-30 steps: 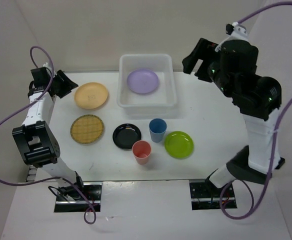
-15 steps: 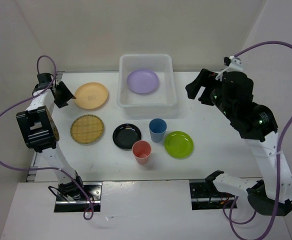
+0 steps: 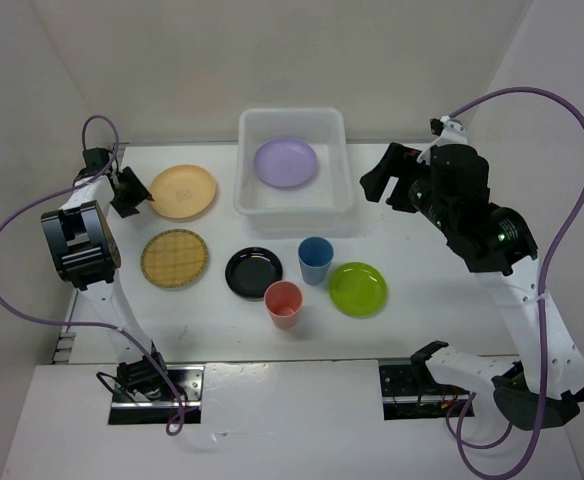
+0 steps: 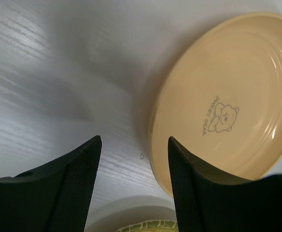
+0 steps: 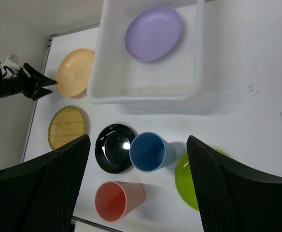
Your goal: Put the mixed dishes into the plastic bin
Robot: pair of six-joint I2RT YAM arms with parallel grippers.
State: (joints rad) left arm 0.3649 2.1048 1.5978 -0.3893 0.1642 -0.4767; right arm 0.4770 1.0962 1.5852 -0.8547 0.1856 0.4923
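Next, my left gripper should close around both sides of the plate's edge [image 4: 157, 176] and pinch it before lifting, because the pale orange plate's rim [image 4: 151, 145] is close to one finger.
The plastic bin [image 3: 346, 160] stands at the back middle with the lavender plate [image 3: 285, 162] inside it. The pale orange plate [image 3: 183, 190] lies left of the bin. My left gripper [image 3: 137, 194] is open and low at that plate's left edge; in the left wrist view the plate's rim [image 4: 155, 145] lies beside the right finger. The woven tan plate [image 3: 174, 258], black plate [image 3: 253, 272], blue cup [image 3: 315, 259], pink cup [image 3: 283, 304] and lime green plate [image 3: 358, 288] sit in front. My right gripper [image 3: 384, 183] is open and empty, high to the right of the bin.
White walls close in the back and both sides. Purple cables loop from both arms. In the right wrist view the bin [image 5: 101, 58] is at the top, the blue cup [image 5: 149, 152] between my fingers, far below.
My left gripper has moved down to the orange plate's left edge. My right arm has dropped.
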